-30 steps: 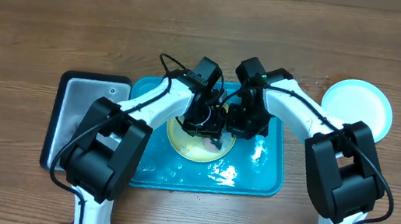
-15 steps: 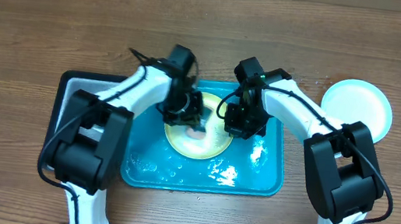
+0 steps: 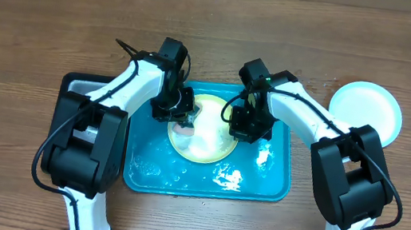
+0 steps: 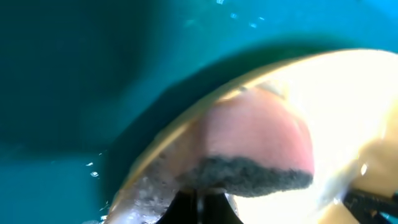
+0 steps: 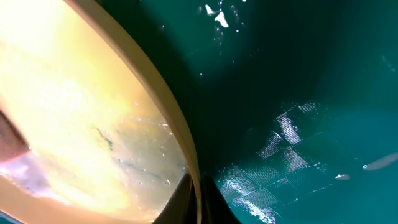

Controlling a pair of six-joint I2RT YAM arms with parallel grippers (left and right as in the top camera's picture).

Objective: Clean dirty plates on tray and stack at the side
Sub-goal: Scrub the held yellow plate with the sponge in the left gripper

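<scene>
The pink sponge already meets the plate's rim, so my left gripper should sweep it back inward across the plate's middle while my right gripper steadies the plate.
A pale yellow-green plate lies wet in the teal tray. My left gripper is shut on a pink sponge with a dark scrub side and presses it on the plate's left rim. My right gripper is shut on the plate's right rim; its fingers pinch the edge. A pale blue-white plate lies on the table at the right. A second yellow-green plate does not show.
The grey metal tray with a black rim lies left of the teal tray, partly under my left arm. Water and suds lie on the teal tray floor. Bare wooden table lies behind.
My left gripper has dragged the sponge from the plate's middle to its left rim. My right gripper has kept its hold on the right rim.
</scene>
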